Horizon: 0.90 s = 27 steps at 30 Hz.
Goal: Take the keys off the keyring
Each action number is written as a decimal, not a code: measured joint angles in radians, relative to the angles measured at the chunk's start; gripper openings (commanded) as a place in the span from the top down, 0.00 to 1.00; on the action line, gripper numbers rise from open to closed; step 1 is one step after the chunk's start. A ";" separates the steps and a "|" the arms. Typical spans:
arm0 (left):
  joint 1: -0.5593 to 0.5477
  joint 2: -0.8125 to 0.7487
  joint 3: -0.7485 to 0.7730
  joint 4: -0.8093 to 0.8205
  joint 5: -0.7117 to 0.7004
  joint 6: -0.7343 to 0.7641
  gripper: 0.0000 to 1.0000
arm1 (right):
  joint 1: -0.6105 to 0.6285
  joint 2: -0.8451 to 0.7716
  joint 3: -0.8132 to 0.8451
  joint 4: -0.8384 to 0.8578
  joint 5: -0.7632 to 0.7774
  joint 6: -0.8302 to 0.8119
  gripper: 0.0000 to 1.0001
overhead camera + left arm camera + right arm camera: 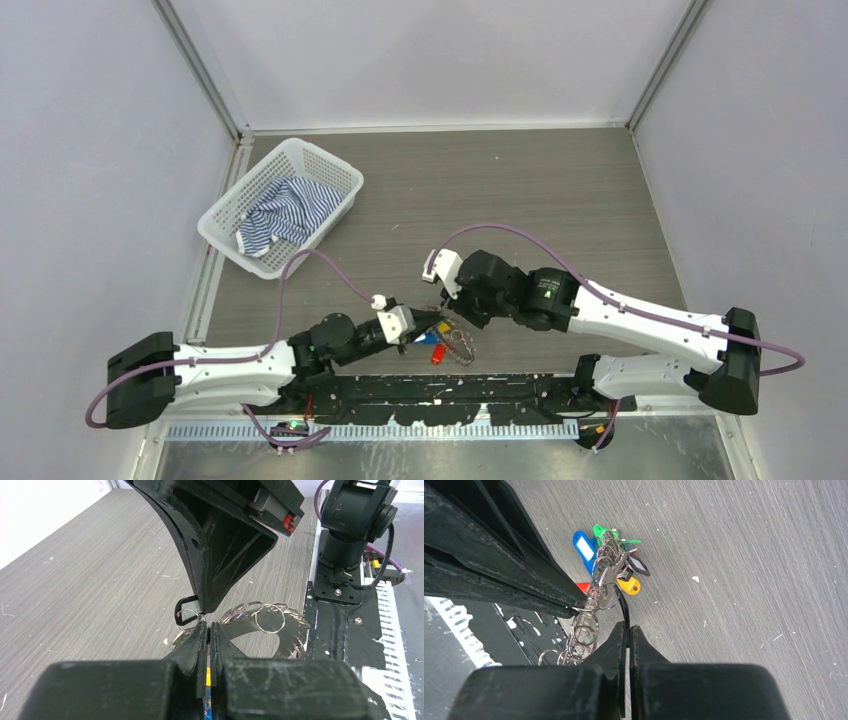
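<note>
I should open my left gripper and pinch the split ring's loop in line, close to the black key tag's end [181,620], because the loop stands crooked beside my left gripper's fingers.
The keys [610,562] hang bunched from the keyring above the table, with blue, green, black, orange and red tags; they also show in the top view [437,350]. The keyring [295,630], a silvery ring rimmed with small split rings, is held up beside them near the table's front edge [462,346]. My left gripper [208,625] is shut, its tips pinching a small split ring of the keyring [585,611]. My right gripper [629,627] is shut on a black key tag [187,615], seen edge-on in its own view. Both grippers [428,322] [447,303] meet over the bunch.
A white mesh basket [338,168] holding a blue striped cloth [285,215] stands at the back left. The black base rail [460,390] runs just in front of the keyring. Grey walls close in the table on three sides.
</note>
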 measured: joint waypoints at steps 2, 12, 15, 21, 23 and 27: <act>0.000 0.000 -0.007 0.017 -0.006 -0.004 1.00 | -0.002 0.000 -0.010 0.013 -0.002 0.007 0.99; -0.005 0.002 -0.030 0.041 -0.045 -0.022 0.88 | -0.004 -0.001 -0.064 0.064 0.007 0.032 0.99; -0.007 0.006 -0.030 0.043 -0.047 -0.031 0.74 | -0.004 -0.009 -0.063 0.067 0.030 0.031 0.99; -0.018 -0.005 -0.029 0.061 -0.057 -0.029 0.72 | -0.013 -0.012 -0.034 0.061 0.061 0.026 0.99; -0.018 -0.015 -0.029 0.056 -0.069 -0.023 0.75 | -0.012 -0.012 -0.023 0.061 0.062 0.023 0.99; -0.018 -0.031 -0.008 0.018 -0.123 0.003 0.79 | -0.012 -0.013 -0.017 0.061 0.061 0.022 0.99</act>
